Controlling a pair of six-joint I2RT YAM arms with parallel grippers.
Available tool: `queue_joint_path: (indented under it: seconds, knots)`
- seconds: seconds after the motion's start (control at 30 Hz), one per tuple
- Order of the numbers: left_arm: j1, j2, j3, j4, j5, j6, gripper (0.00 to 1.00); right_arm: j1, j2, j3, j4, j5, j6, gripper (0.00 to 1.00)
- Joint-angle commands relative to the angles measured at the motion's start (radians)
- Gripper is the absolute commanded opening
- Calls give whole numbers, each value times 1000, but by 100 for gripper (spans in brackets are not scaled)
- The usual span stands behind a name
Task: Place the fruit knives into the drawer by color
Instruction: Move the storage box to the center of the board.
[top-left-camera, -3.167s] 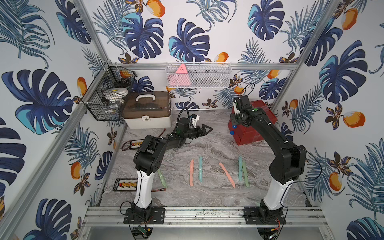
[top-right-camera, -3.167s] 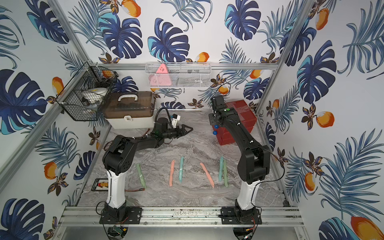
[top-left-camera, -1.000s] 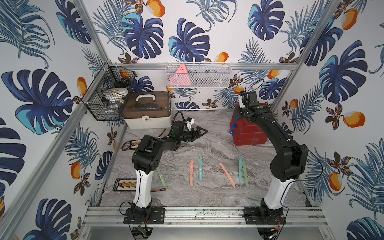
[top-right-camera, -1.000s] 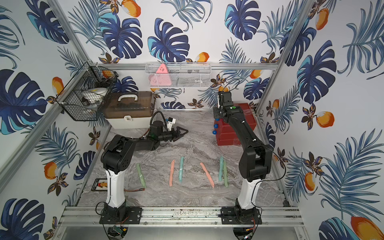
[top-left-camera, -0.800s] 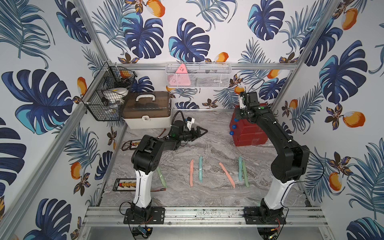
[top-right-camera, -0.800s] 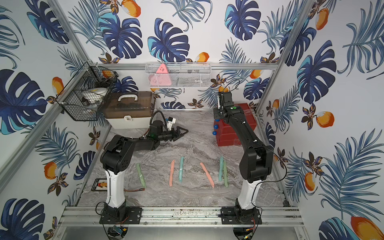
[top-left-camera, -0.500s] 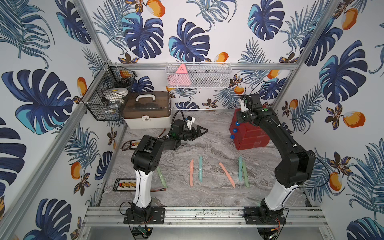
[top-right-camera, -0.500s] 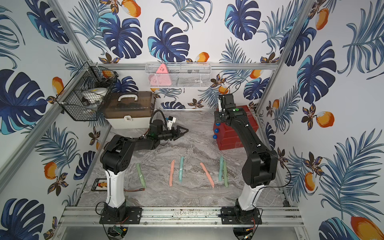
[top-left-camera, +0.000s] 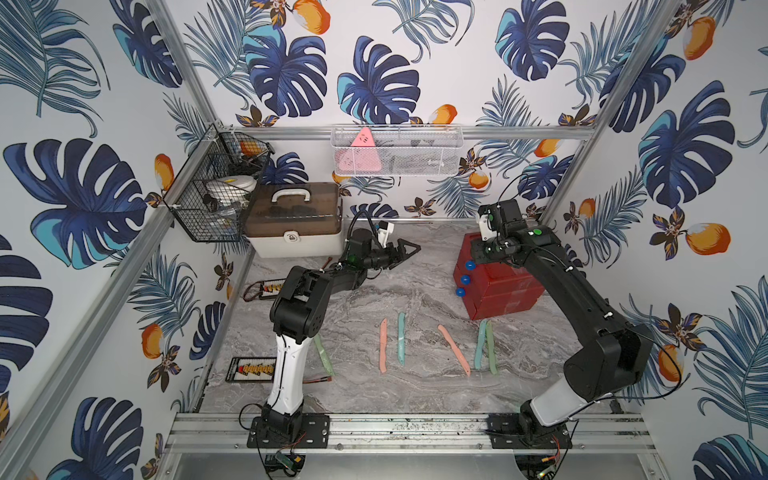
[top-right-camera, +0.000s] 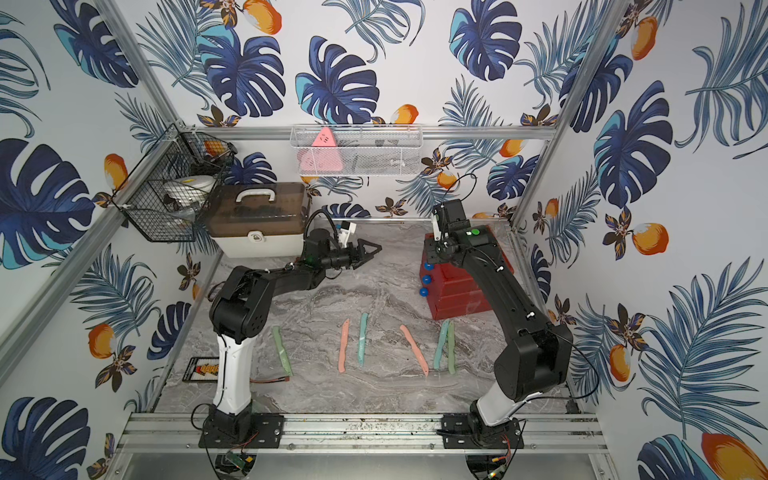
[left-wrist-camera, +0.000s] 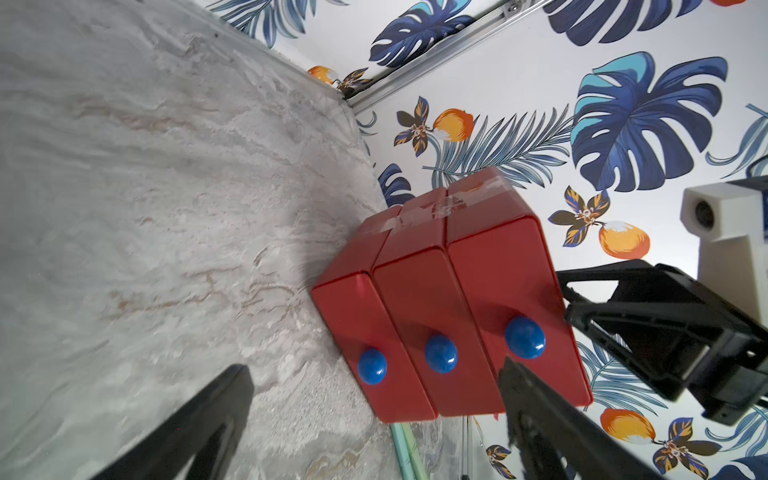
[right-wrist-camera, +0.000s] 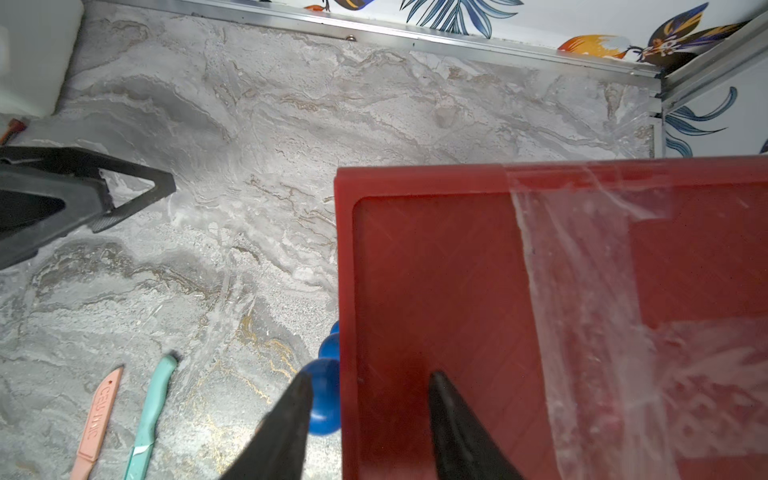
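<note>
The red drawer's blue knobs point to the middle, so my left gripper needs to join in at the drawer's far corner and help my right gripper turn the knobs to the front.
The red chest stands at the back right, its three blue knobs facing the middle, all drawers closed. My right gripper hangs over the chest's top front edge, open, one finger above the top knob. My left gripper is open and empty, pointing at the chest from some way off. Several fruit knives lie in a row near the front: pink, teal, pink, teal, green, and another green beside the left arm.
A beige case with a brown lid stands at the back left under a black wire basket. A white mesh basket hangs on the back wall. A thin red cable and small packs lie at the left.
My right gripper was shut a second ago and its jaws now stand apart over the chest's front edge. The left arm has moved slightly to the back right, and the teal knife nearest the chest has shifted a little to the front.
</note>
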Motion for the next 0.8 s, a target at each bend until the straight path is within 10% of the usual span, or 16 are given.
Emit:
queue_joint_path:
  seconds: [0.0, 0.27, 0.43, 0.77]
  knots:
    - [-28, 41, 90, -10, 3, -18, 99, 3, -28, 55, -32, 69, 63, 62]
    - [-116, 222, 404, 2, -95, -97, 99, 2, -229, 139, -200, 300, 248, 61]
    - [-186, 335, 617, -86, -136, -62, 99, 1, -335, 113, -474, 357, 417, 0]
    - [-218, 425, 749, -147, -257, -14, 71, -1, -535, -110, -742, 296, 733, 0]
